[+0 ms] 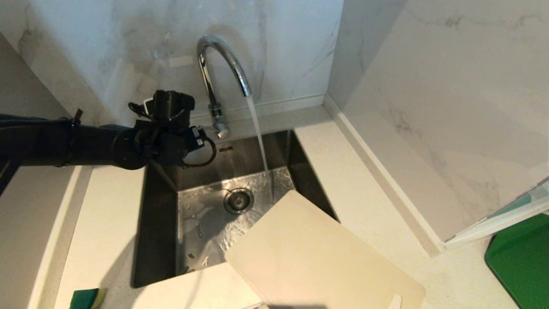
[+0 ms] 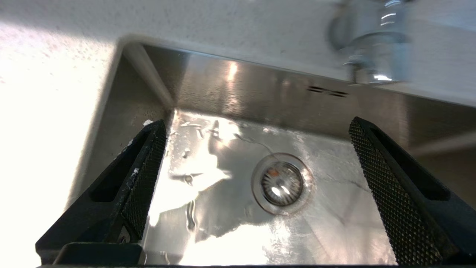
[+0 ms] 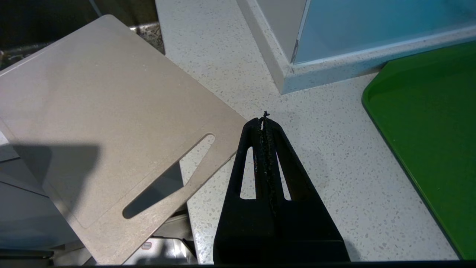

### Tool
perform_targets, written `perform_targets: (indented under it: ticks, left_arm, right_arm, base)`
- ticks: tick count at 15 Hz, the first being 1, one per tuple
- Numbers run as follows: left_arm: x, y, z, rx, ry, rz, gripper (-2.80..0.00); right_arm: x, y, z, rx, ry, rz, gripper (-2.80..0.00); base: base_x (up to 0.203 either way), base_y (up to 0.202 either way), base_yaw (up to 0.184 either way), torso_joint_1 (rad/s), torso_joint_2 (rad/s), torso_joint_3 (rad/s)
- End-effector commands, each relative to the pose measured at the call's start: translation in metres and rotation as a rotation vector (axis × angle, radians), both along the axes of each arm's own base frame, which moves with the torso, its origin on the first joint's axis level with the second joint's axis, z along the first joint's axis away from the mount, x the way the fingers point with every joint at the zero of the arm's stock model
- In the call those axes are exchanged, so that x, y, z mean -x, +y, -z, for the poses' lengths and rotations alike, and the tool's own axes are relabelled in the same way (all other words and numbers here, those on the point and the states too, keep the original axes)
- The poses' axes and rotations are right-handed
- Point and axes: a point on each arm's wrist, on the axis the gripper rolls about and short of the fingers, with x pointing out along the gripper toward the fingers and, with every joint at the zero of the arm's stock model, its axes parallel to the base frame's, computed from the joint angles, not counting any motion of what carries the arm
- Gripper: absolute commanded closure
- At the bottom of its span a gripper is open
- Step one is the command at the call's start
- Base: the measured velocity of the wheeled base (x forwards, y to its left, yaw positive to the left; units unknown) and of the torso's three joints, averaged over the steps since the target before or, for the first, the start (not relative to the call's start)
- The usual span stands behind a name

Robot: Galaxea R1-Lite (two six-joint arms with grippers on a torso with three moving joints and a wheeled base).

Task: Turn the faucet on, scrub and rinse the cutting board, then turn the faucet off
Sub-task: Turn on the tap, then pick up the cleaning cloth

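A yellow foam edge (image 1: pixel 99 298) shows next to the green, so the sponge (image 1: pixel 84 298) should squeeze thin in the middle and widen at its ends when the robot lifts it.
The chrome faucet (image 1: pixel 215 68) stands behind the sink, and water (image 1: pixel 258 133) pours from its spout into the basin. Its base (image 2: pixel 375 48) shows in the left wrist view. My left gripper (image 2: pixel 258 123) hovers open over the sink's back left part, left of the faucet's lever (image 1: pixel 221 128), with nothing between its fingers. The cream cutting board (image 1: pixel 317 253) lies flat across the sink's front right corner and the counter, dry side up. My right gripper (image 3: pixel 264 121) is shut and empty over the counter, just beside the cutting board's (image 3: pixel 104 111) slot-handle end.
The steel sink (image 1: pixel 158 206) is wet, with a drain (image 1: pixel 238 200) in the middle. A green and yellow sponge (image 1: pixel 88 298) lies on the counter at the front left. A green tray (image 1: pixel 521 257) sits at the right. Marble walls close in behind and to the right.
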Motion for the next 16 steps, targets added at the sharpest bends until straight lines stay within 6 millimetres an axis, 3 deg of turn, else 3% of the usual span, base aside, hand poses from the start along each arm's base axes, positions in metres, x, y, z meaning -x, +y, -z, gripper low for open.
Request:
perform_targets:
  ticks: [1, 7, 8, 16]
  left_arm:
    - [0.029, 0.009, -0.037, 0.033, -0.056, 0.027, -2.8]
    - [0.092, 0.027, -0.071, 0.036, -0.005, 0.229, -2.8]
    - [0.104, 0.03, -0.071, 0.018, 0.008, 0.256, 0.0]
    - [0.175, 0.053, -0.067, -0.169, 0.057, 0.406, 0.0]
  right_arm:
    - [0.0, 0.0, 0.0, 0.0, 0.002, -0.001, 0.0]
    - [0.0, 0.0, 0.0, 0.0, 0.002, -0.001, 0.0]
    - [0.0, 0.0, 0.0, 0.0, 0.002, -0.001, 0.0]
    - [0.0, 0.0, 0.0, 0.0, 0.002, -0.001, 0.0]
  base:
    - [0.0, 0.0, 0.0, 0.0, 0.0, 0.0]
    - [0.0, 0.0, 0.0, 0.0, 0.0, 0.0]
    - [0.0, 0.0, 0.0, 0.0, 0.0, 0.0]
    - [0.0, 0.0, 0.0, 0.0, 0.0, 0.0]
